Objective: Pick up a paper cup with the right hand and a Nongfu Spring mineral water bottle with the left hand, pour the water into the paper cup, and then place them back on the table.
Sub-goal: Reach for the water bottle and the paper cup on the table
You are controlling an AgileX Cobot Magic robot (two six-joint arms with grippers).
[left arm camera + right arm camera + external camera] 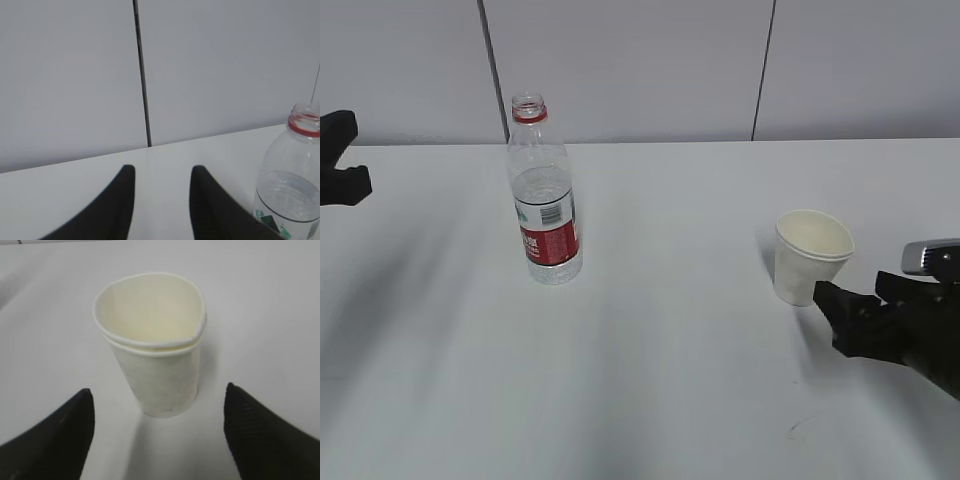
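The paper cup (806, 272) shows only a plain cream inner side (815, 231) inside its rim. It should be empty down to its hidden bottom when I lift it.
The Nongfu Spring mineral water bottle (545, 200) stands upright and uncapped on the white table (670, 400), left of centre, with water (544, 195) filling the lower part. The left wrist view shows the bottle (295, 185) to the right of my left gripper (162, 172), which is open with only tabletop between its fingers. In the exterior view that left gripper (340, 170) sits at the far left edge, well away from the bottle. The paper cup (810, 257) stands upright at the right. My right gripper (830, 315) is just in front of it. It is open wide, and the cup (155, 340) stands beyond its fingertips (85, 400), untouched.
A grey panelled wall (640, 60) with dark vertical seams runs along the table's far edge. The cup's rim looks doubled and slightly dented on one side. White tabletop lies between the bottle and the cup.
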